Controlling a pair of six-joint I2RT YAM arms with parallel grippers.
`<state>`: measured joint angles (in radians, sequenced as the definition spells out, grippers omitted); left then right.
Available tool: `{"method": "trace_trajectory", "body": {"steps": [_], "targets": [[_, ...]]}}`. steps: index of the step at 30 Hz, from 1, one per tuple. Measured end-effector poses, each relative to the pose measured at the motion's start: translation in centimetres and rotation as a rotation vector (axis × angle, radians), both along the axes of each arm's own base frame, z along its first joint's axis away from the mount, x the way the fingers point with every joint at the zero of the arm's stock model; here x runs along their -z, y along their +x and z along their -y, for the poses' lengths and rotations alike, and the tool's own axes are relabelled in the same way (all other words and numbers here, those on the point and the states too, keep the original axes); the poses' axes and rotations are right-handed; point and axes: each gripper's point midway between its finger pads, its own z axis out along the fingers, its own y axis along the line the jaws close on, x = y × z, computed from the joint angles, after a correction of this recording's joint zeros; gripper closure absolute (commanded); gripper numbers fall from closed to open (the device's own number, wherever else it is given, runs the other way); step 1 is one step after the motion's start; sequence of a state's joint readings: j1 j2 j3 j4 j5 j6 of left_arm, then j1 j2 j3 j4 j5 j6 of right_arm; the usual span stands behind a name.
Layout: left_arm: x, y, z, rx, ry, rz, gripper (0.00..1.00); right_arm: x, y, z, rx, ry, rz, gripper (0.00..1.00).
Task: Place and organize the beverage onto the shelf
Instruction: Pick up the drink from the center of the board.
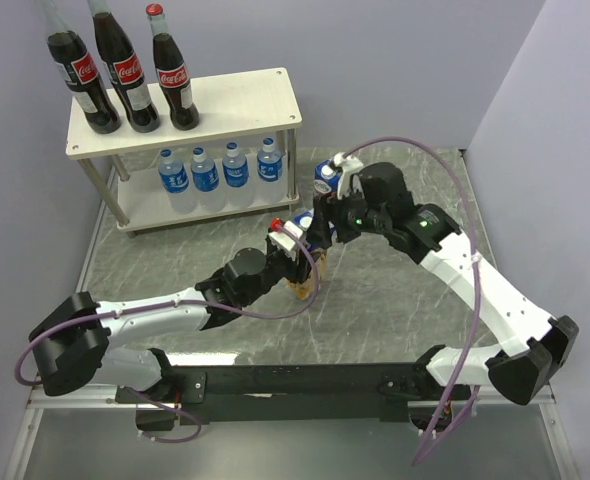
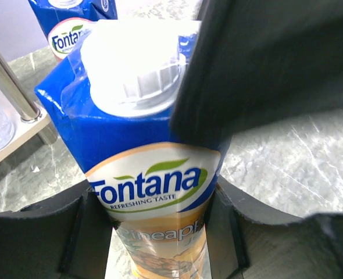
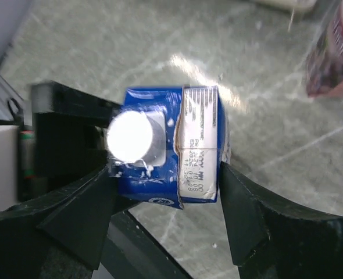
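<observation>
My right gripper is already open and should move back from the yellow juice carton's blue top [image 1: 303,218], before my left gripper, which is holding the carton, takes it to the top board [image 1: 243,102].
The yellow juice carton [image 1: 304,275] stands upright at the table's middle. My left gripper [image 2: 159,232] is shut on its lower body, one finger [image 2: 72,232] on each side. My right gripper [image 3: 163,174] is shut on the carton's blue top [image 3: 195,145], beside the white cap [image 3: 131,136], reaching in from the right [image 1: 320,228]. The purple juice carton [image 1: 325,178] stands just behind, also in the left wrist view [image 2: 72,26]. On the shelf [image 1: 245,95], three cola bottles [image 1: 125,70] stand on the top board. Several water bottles [image 1: 220,170] stand on the lower one.
The shelf's right legs [image 1: 293,165] stand close to the purple carton. The right half of its top board is bare. Grey walls close in the table at the back and both sides.
</observation>
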<state>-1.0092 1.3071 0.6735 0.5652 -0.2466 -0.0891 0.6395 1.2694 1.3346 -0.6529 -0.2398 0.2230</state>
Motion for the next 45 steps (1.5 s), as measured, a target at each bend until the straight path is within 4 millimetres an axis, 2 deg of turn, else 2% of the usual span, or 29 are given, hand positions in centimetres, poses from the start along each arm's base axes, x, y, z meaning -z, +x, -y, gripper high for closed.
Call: {"method": "trace_trajectory", "body": {"steps": [2,3,4,6,8,9,11,13,16,19,24,27,31,34,36,40,45], "targets": [[-0.2,-0.3,-0.1,0.008,-0.003,-0.002,0.91,-1.9,0.1,0.1,-0.014,0.031,0.044,0.22],[0.0,-0.4,-0.2,0.014,0.005,-0.006,0.92,-3.7,0.4,0.2,-0.013,0.064,0.089,0.20],[0.7,-0.6,-0.3,0.020,0.023,-0.018,0.93,-5.4,0.7,0.3,-0.011,0.094,0.133,0.20],[2.6,-1.2,-0.7,0.038,0.080,-0.052,0.94,-10.1,0.9,0.8,-0.006,0.172,0.258,0.20],[4.4,-1.6,-1.2,0.043,0.132,-0.085,0.95,-13.3,0.6,1.5,-0.005,0.226,0.343,0.19],[4.6,-1.6,-1.2,0.045,0.135,-0.085,0.96,-14.7,0.3,1.9,-0.004,0.249,0.379,0.20],[4.2,-1.8,-1.3,0.048,0.128,-0.083,0.97,-16.2,-0.2,2.4,-0.003,0.276,0.423,0.19],[4.4,-1.8,-1.4,0.049,0.134,-0.088,0.97,-16.8,-0.5,2.8,-0.007,0.288,0.440,0.20],[4.4,-1.9,-1.5,0.048,0.137,-0.092,0.99,-16.4,0.2,3.6,0.016,0.280,0.435,0.20],[4.2,-2.2,-2.0,0.046,0.145,-0.099,1.00,-15.1,1.4,5.2,0.067,0.248,0.424,0.19],[3.7,-2.3,-3.1,0.023,0.188,-0.102,1.00,-12.1,2.9,9.5,0.197,0.184,0.422,0.19],[2.4,-1.7,-3.4,-0.006,0.217,-0.092,1.00,-9.4,3.3,12.6,0.289,0.146,0.408,0.19],[-1.2,-0.6,-3.4,-0.044,0.229,-0.044,1.00,-6.0,3.8,15.2,0.359,0.128,0.367,0.19],[-5.3,0.4,-3.2,-0.073,0.189,0.009,1.00,-3.4,4.2,16.0,0.378,0.117,0.316,0.20],[-8.4,1.0,-3.1,-0.093,0.148,0.051,1.00,-2.5,4.2,15.9,0.373,0.113,0.290,0.20],[-12.9,1.9,-3.2,-0.127,0.098,0.117,1.00,-2.0,4.1,15.5,0.353,0.121,0.280,0.20],[-16.6,3.8,-2.5,-0.173,0.106,0.167,1.00,-2.1,4.0,15.3,0.332,0.128,0.294,0.20]]}}
